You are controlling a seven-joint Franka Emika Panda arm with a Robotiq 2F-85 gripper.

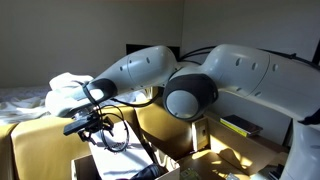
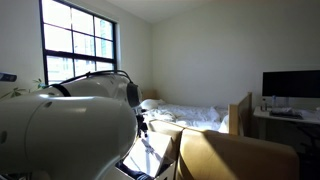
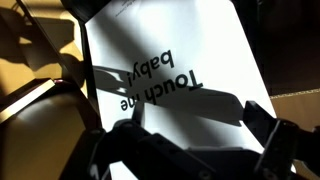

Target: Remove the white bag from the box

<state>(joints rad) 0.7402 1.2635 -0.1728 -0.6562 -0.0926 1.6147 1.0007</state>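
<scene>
The white bag's broad, flat side (image 3: pixel 185 100) is at a slant under my open gripper. Next, I need to move slightly ahead, line up straight and then reach down to the bag's side edge (image 3: pixel 254 65).
The white bag (image 3: pixel 170 50) fills the wrist view, a flat white sheet with dark printed words that read upside down. My gripper (image 3: pixel 190 120) is open, just above the bag, with one dark finger on each side of its lower part. The finger pads' contact with the paper cannot be told. The box (image 3: pixel 300 105) shows as brown cardboard beside the bag. In an exterior view my gripper (image 1: pixel 93 125) hangs over the box's (image 1: pixel 90 165) flaps (image 1: pixel 40 140), with a pale edge of the bag below it. The arm hides most of the box's inside.
Rumpled white bedding (image 1: pixel 60 92) lies behind the box and shows on the bed (image 2: pixel 190 115). A smaller cardboard box with a flat yellow-green item (image 1: pixel 240 125) stands beside it. A desk with a monitor (image 2: pixel 290 85) is at the far wall. The window (image 2: pixel 80 45) is bright.
</scene>
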